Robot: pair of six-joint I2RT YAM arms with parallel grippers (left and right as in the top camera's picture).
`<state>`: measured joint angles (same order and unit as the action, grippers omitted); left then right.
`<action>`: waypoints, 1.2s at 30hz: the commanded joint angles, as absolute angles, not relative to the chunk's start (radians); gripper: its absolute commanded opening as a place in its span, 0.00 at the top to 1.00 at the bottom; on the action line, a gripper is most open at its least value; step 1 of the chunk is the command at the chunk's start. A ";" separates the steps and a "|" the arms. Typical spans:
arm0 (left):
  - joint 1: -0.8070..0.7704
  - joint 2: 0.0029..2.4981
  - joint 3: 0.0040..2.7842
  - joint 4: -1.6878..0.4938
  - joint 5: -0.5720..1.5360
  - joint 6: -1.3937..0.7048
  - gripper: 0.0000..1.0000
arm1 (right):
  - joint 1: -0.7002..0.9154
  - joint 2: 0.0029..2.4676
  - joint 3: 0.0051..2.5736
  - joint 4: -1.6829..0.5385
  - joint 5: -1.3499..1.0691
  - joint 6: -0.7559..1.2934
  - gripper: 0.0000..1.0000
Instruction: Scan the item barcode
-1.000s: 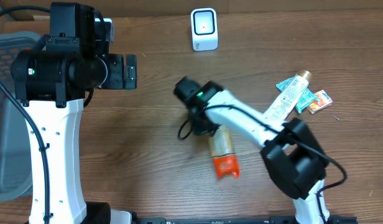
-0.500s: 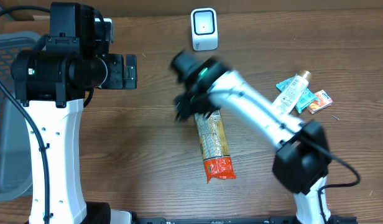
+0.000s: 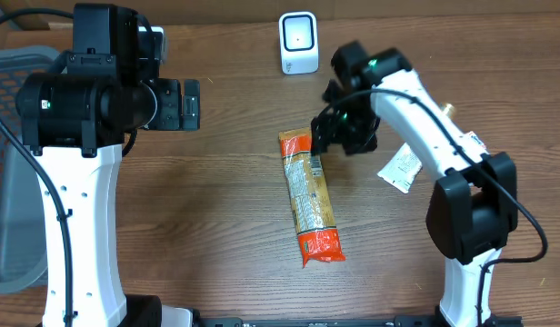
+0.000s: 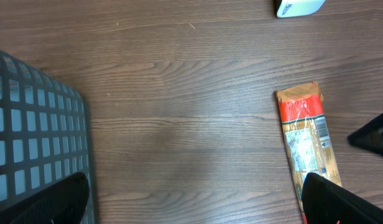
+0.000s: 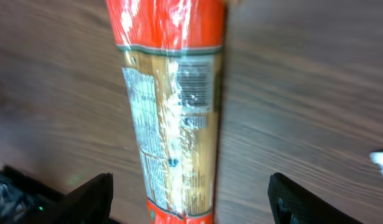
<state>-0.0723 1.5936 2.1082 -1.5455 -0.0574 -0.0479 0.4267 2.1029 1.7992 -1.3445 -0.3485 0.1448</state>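
Observation:
The packet's barcode (image 3: 315, 166) faces up toward my right gripper, so next I pinch the packet's middle (image 3: 310, 198), roll the packet over and regrasp it before scanning.
The item, a long pasta packet (image 3: 309, 198) with orange ends, lies flat on the wooden table. My right gripper (image 3: 339, 132) hovers open over its far end, touching nothing. In the right wrist view the packet (image 5: 173, 112) runs between the spread fingers (image 5: 86, 196), its barcode (image 5: 194, 87) facing up. The white scanner (image 3: 298, 42) stands at the table's back edge. My left gripper (image 3: 191, 104) hangs open at the left, high above the table and empty; its own view shows the packet (image 4: 306, 146) at the right.
A grey mesh basket (image 3: 7, 163) sits at the left edge, also seen as the basket (image 4: 30, 124) in the left wrist view. A toothpaste tube (image 3: 403, 168) and a small orange packet (image 3: 474, 141) lie at the right, partly behind the right arm.
The right gripper opened and let go of the pasta packet, then swung up and to the right. The packet now lies stretched out flat. The left arm stayed still.

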 commanded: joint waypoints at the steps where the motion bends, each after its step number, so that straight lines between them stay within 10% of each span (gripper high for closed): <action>1: -0.079 1.597 2.116 -1.544 -0.059 -0.029 0.00 | 0.457 2.076 1.716 -1.301 -0.383 0.126 0.20; 26: -0.079 1.597 2.116 -1.544 -0.059 -0.029 0.00 | 0.442 2.076 1.399 -1.107 -0.491 -0.034 0.21; 33: -0.079 1.597 2.116 -1.544 -0.059 -0.029 0.00 | 0.440 2.076 1.361 -1.069 -0.518 -0.027 0.80; 36: -0.079 1.597 2.116 -1.544 -0.059 -0.029 0.00 | 0.440 2.076 1.372 -1.066 -0.518 -0.027 0.89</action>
<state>-0.0723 1.5936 2.1082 -1.5455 -0.0570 -0.0483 0.4370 2.0773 1.3800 -1.0737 -0.5385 -0.0181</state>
